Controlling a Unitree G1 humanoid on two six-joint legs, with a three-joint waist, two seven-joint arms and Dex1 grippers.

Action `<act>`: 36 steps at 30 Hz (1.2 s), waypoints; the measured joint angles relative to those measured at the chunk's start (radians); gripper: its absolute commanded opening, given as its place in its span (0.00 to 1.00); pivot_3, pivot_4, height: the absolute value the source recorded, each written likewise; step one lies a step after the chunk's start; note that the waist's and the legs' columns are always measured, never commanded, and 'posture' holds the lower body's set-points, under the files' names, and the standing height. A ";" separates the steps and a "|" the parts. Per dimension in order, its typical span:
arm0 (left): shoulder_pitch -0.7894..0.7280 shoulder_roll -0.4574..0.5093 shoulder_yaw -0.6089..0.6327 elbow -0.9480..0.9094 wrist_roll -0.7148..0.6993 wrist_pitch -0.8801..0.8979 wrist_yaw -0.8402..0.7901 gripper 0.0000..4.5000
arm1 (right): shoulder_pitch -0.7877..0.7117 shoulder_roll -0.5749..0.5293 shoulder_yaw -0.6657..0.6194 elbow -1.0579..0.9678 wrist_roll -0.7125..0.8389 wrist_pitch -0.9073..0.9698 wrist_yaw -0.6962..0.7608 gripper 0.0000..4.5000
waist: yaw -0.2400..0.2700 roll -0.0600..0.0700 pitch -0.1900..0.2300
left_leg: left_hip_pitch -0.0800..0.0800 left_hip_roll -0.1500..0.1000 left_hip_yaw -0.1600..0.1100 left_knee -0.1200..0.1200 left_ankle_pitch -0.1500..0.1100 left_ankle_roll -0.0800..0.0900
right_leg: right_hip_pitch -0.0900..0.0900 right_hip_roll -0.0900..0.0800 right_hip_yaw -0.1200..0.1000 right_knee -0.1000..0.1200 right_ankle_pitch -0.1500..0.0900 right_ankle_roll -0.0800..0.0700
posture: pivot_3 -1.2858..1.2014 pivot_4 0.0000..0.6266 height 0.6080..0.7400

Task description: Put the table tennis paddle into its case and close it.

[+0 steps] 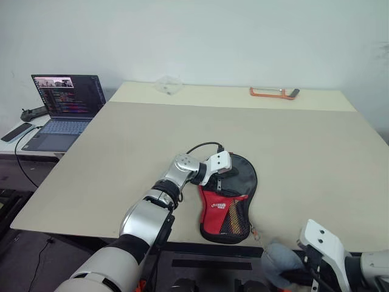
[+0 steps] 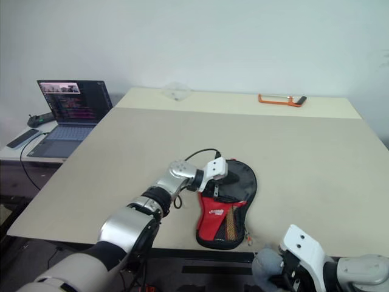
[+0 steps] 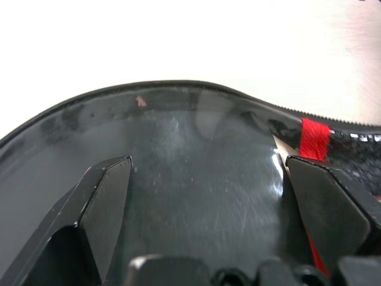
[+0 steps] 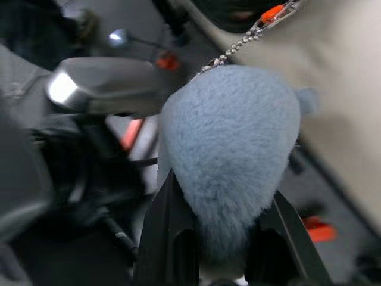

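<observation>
The charm's chain reaches the case's near end [image 1: 250, 231]. My right gripper should keep pulling the charm toward that end and let it go below the table edge [image 1: 252, 255].
The case [image 1: 228, 210] lies flat near the table's front edge, round black end away from me, red panel with mesh pocket toward me. My left gripper [image 3: 208, 167] hovers just over its glossy round part, fingers [image 3: 107, 196] spread wide with nothing between them; a red loop [image 3: 314, 138] sits at the zip edge. Below the table edge, my right gripper [image 4: 223, 190] is shut on a grey-blue fluffy charm [image 4: 232, 137] hanging from a bead chain [image 4: 238, 47] that runs up toward the case. The table tennis paddle is hidden.
An open laptop [image 1: 64, 103] and a phone [image 1: 16, 131] sit on a side desk at the left. An orange-framed tool [image 1: 273, 92] and a clear plastic piece [image 1: 168, 85] lie at the table's far edge. A black cable [image 1: 203, 146] curls behind the left wrist.
</observation>
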 measured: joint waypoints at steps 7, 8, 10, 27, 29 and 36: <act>-0.009 -0.014 -0.013 0.001 0.018 -0.001 0.024 1.00 | -0.024 -0.117 0.118 0.003 0.180 -0.137 -0.102 0.10 | 0.000 -0.001 0.000 | 0.001 0.000 0.000 0.000 0.000 0.000 | 0.002 0.000 -0.001 0.000 0.000 0.000 | 0.52 0.24 1.00; -0.010 -0.016 -0.014 0.002 0.020 -0.002 0.025 1.00 | -0.041 -0.116 0.141 0.005 0.202 -0.146 -0.107 0.10 | 0.000 -0.001 0.001 | 0.001 0.000 -0.001 0.000 0.000 0.000 | 0.002 0.000 -0.001 -0.001 0.000 0.000 | 0.52 0.24 1.00; -0.011 -0.017 -0.014 0.004 0.021 -0.003 0.026 1.00 | -0.075 -0.110 0.190 0.009 0.232 -0.155 -0.123 0.10 | 0.000 -0.002 0.001 | 0.001 0.000 -0.001 0.000 0.000 0.000 | 0.002 0.000 -0.001 -0.001 0.000 0.000 | 0.52 0.24 1.00; 0.023 0.028 -0.008 -0.016 0.010 -0.029 0.026 1.00 | -0.050 -0.116 0.256 -0.001 0.135 -0.262 -0.026 0.85 | -0.013 -0.003 0.002 | 0.010 0.003 0.001 -0.002 -0.001 0.000 | 0.007 0.002 0.001 0.000 -0.003 0.005 | 0.52 0.24 1.00; 0.035 0.041 -0.003 -0.023 0.000 -0.032 0.026 1.00 | -0.052 -0.116 0.173 0.000 0.134 -0.260 -0.001 0.85 | -0.019 -0.004 0.002 | 0.010 0.005 0.002 -0.002 -0.001 0.000 | 0.007 0.003 0.002 0.000 -0.003 0.005 | 0.52 0.24 1.00; 0.065 0.080 0.006 -0.051 -0.025 -0.054 0.002 1.00 | -0.205 -0.119 0.104 0.074 0.178 -0.236 0.113 0.85 | -0.032 -0.004 0.002 | 0.011 0.009 0.004 -0.003 -0.001 0.000 | 0.007 0.006 0.003 0.000 -0.003 0.004 | 0.52 0.24 1.00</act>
